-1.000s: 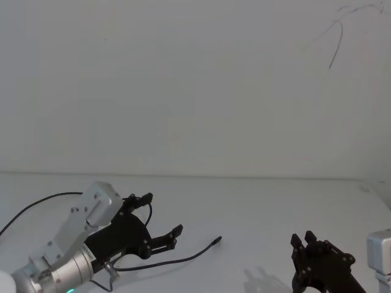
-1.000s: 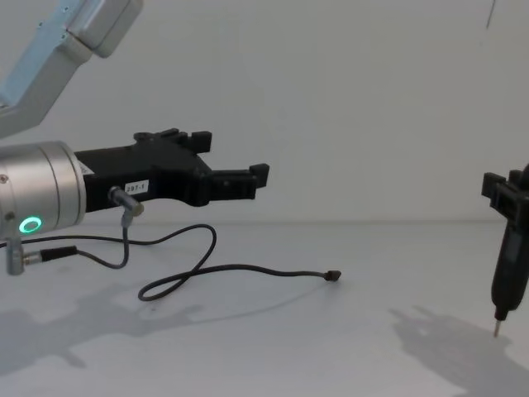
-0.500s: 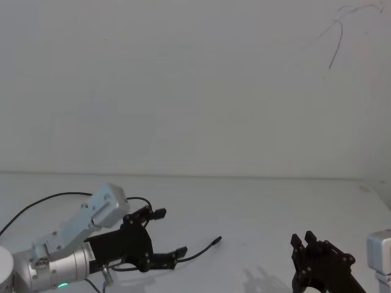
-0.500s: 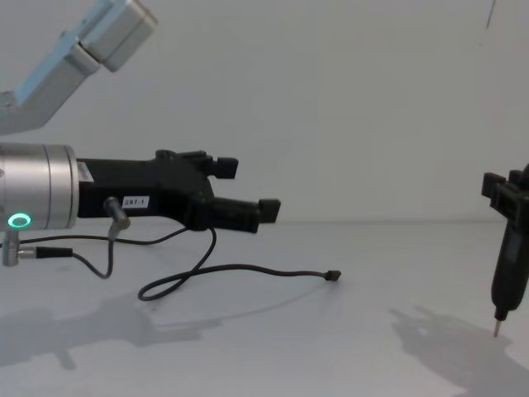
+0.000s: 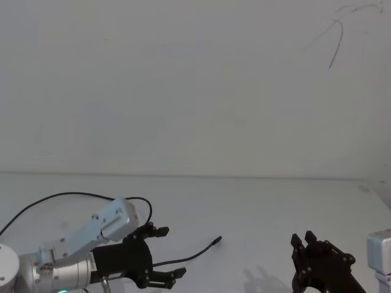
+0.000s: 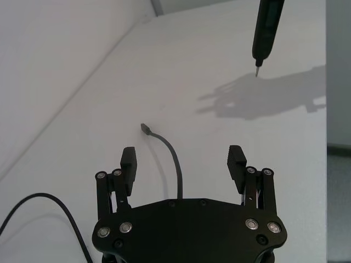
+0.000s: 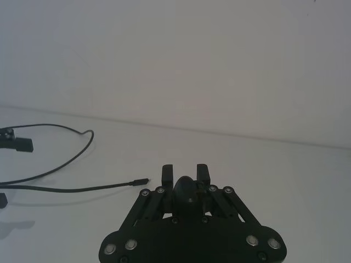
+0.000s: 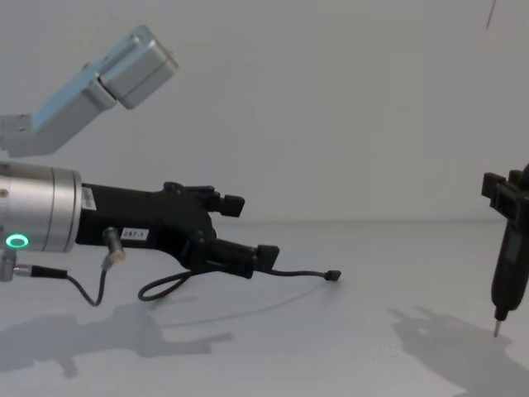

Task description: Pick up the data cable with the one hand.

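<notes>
The cable behind the plug end is clear of its own shadow. The data cable (image 8: 297, 273) will keep its curve and stick out when I lift it.
The data cable (image 5: 194, 254) is a thin black cord lying loose on the white table (image 5: 263, 201), with one small plug (image 5: 217, 240) pointing to the right. My left gripper (image 5: 168, 253), black and blocky on a silver wrist with a green ring light, hangs low over it and is open. In the left wrist view the data cable (image 6: 174, 164) runs between the two spread fingers without touching either, and its plug (image 6: 145, 127) lies ahead of them. From the chest, the left gripper (image 8: 248, 229) tilts down just above the data cable (image 8: 302, 273). Only a black screwdriver is held, in my right gripper.
My right gripper (image 8: 506, 248) is parked at the right edge with a black screwdriver in its fingers (image 8: 496, 329), pointing down just above the table. A short dark wire with a silver plug (image 8: 114, 255) hangs from the left wrist. A plain wall stands behind.
The left gripper has dropped and tilted down toward the table, so that its open fingers now straddle the cable. The cable and the right arm have not moved.
</notes>
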### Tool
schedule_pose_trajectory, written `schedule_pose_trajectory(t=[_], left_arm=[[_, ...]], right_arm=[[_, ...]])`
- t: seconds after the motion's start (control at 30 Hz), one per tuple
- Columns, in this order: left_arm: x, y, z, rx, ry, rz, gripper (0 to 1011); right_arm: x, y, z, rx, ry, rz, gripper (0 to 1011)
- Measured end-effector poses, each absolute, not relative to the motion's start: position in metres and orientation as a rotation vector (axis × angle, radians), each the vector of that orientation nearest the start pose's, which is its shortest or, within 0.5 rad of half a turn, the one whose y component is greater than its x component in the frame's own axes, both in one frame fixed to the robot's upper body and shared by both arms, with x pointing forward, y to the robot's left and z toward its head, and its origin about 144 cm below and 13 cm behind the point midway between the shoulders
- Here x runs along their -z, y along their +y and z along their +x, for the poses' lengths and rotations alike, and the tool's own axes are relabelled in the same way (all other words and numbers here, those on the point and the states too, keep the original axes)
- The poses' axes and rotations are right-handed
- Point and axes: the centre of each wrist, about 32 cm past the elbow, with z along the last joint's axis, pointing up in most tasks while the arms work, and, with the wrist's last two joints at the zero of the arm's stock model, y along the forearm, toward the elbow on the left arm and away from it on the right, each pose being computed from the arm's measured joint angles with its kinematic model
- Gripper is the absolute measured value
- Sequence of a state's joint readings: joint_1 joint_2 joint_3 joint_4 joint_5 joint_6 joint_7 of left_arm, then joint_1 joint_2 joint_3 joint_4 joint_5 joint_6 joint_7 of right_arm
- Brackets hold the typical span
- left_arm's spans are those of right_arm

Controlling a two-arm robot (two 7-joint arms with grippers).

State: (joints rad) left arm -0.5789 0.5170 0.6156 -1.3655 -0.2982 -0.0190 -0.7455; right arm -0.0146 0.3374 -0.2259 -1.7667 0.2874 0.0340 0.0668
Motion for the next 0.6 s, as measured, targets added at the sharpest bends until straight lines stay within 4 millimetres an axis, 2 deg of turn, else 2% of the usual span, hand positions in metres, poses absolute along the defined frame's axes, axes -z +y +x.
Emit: schedule_pose_trajectory(t=[0.6], left_arm=[[-1.226,0.231,0.566,-0.511,-0.313,0.334,1001]], right_arm=[[-1.189,-0.237,0.443,1.229,-0.075,0.026,251]])
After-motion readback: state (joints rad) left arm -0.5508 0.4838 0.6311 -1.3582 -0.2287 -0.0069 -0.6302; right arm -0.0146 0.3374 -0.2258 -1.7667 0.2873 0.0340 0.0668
